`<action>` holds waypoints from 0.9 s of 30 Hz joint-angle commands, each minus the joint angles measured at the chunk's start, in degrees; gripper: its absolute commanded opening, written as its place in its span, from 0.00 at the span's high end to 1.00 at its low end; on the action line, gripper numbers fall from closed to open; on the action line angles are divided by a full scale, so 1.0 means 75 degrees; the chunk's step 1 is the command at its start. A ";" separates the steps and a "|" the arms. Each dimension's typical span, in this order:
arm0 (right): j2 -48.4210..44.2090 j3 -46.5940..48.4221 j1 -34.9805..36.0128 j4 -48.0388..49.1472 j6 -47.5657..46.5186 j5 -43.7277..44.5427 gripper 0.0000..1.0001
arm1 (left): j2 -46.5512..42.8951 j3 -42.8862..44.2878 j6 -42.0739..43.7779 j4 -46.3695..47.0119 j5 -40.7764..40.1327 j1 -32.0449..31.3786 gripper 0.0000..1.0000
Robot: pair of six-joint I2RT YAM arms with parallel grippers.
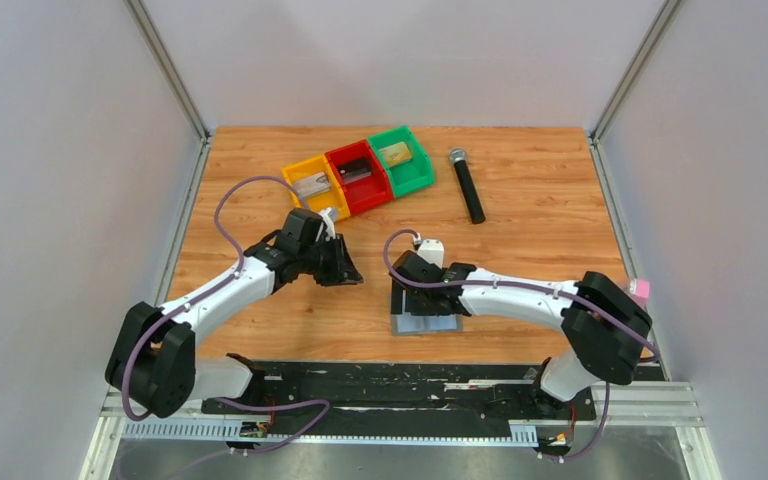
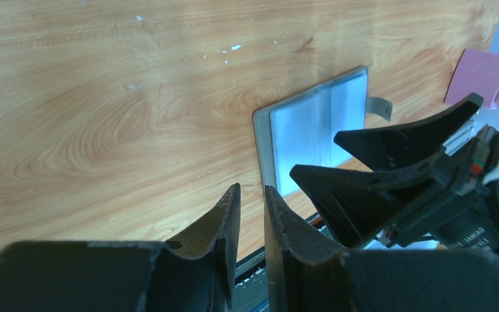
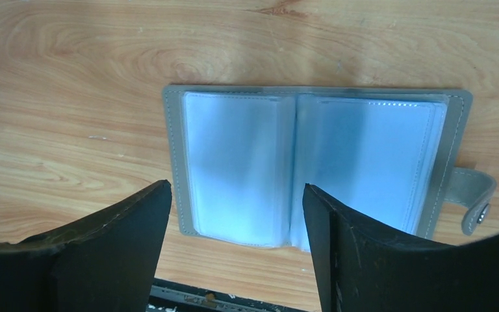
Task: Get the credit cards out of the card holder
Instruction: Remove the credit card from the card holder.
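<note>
The sleeve panel (image 3: 243,169) away from the strap is blank pale blue, so next my right gripper will lift it up and my left gripper will push it over toward the strap side.
The card holder (image 3: 312,156) lies open and flat on the wood, showing two pale blue clear-sleeve panels, a grey edge and a snap strap (image 3: 477,198). It sits near the table's front edge (image 1: 428,323). My right gripper (image 3: 236,187) hovers just over its near side, open wide and empty (image 1: 415,298). My left gripper (image 2: 252,188) hangs to the holder's left (image 1: 345,268), its jaws a narrow gap apart with nothing between them. A whitish-silver credit card (image 1: 310,185) lies in the yellow bin and a tan one (image 1: 395,153) in the green bin. No card shows plainly in the sleeves.
Yellow (image 1: 300,166), red (image 1: 350,152) and green (image 1: 415,150) bins stand in a row at the back centre. A black microphone (image 1: 467,185) lies to their right. The black rail (image 1: 410,385) runs along the front edge, close in front of the card holder.
</note>
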 commanded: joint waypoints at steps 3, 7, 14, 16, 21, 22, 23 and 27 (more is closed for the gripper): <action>0.0565 0.0406 0.0141 -0.0233 -0.0149 0.0477 0.24 | -0.0323 -0.0003 0.0195 -0.0277 -0.0103 0.0037 0.72; 0.0895 0.0478 0.0168 -0.0234 -0.0217 0.0496 0.25 | -0.0229 -0.0003 0.0179 -0.0220 0.0021 0.0037 0.72; 0.1233 0.0542 0.0302 -0.0240 -0.0242 0.0561 0.33 | -0.0237 -0.0041 0.0151 -0.0181 0.0022 0.0037 0.73; 0.1247 0.0561 0.0322 -0.0244 -0.0229 0.0568 0.38 | -0.0223 -0.0060 0.0164 -0.0173 0.0011 0.0037 0.73; 0.1082 0.0515 0.0347 -0.0015 -0.0160 0.0595 0.50 | -0.0092 -0.0130 0.0176 -0.0053 0.0230 0.0043 0.73; 0.1026 0.0458 0.0347 0.0119 -0.0166 0.0562 0.52 | -0.0072 -0.0145 0.0171 0.0036 0.0371 0.0040 0.73; 0.0959 0.0370 0.0350 0.0305 -0.0173 0.0498 0.54 | -0.0036 -0.0172 0.0168 0.0084 0.0435 0.0038 0.73; 0.0639 -0.0032 0.0350 0.1150 -0.0191 0.0178 0.61 | 0.0183 -0.0277 0.0143 0.0518 0.0906 0.0031 0.73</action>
